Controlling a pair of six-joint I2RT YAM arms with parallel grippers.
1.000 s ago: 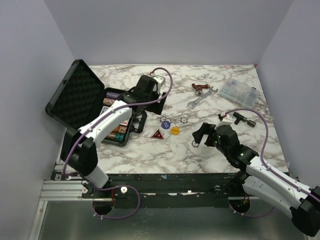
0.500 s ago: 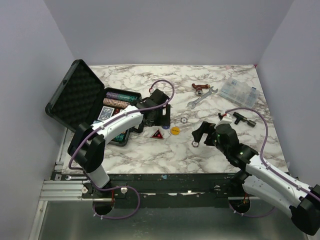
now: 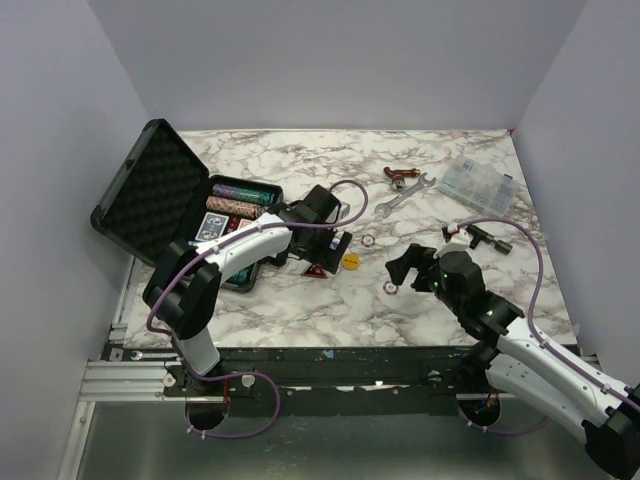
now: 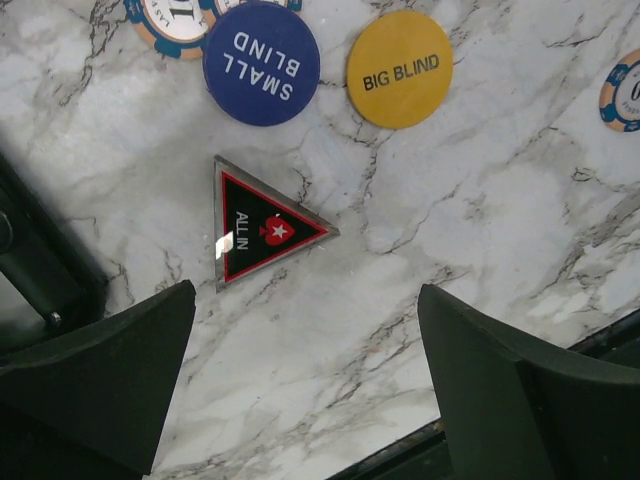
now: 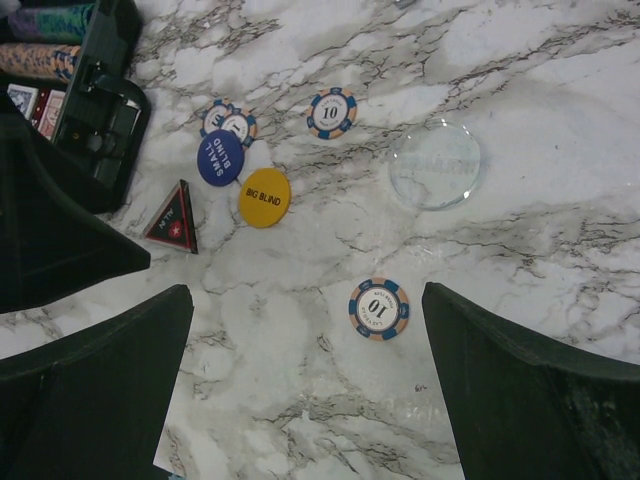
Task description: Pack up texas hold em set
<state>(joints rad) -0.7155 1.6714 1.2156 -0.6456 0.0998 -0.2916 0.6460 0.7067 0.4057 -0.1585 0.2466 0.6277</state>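
Observation:
The ALL IN triangle's flat side (image 4: pixel 221 228) and point face my open fingers, so my left gripper should keep going down until its fingers straddle the triangle (image 4: pixel 262 229), then close.
The black briefcase (image 3: pixel 150 200) lies open at the left, with rows of chips (image 3: pixel 240 195) and card decks in its tray. My left gripper (image 4: pixel 305 330) is open and empty well above the marble, with the triangular ALL IN disc (image 4: pixel 262 232) right ahead of its fingers. Beyond that lie the blue SMALL BLIND disc (image 4: pixel 261 62) and the yellow BIG BLIND disc (image 4: pixel 399 68). My right gripper (image 5: pixel 305 330) is open and empty above a loose "10" chip (image 5: pixel 379 308). A clear round disc (image 5: pixel 435 165) and more loose chips (image 5: pixel 331 112) lie farther off.
A silver wrench (image 3: pixel 400 197), a small reddish tool (image 3: pixel 400 175) and a clear compartment box (image 3: pixel 478 183) sit at the back right. A black T-shaped tool (image 3: pixel 482 238) lies beside the right arm. The table's near edge (image 4: pixel 400 455) runs well clear of the left fingers.
My left gripper has moved from beside the case, right and nearer, to the loose discs, and its jaws have stayed open. The right arm has shifted only slightly.

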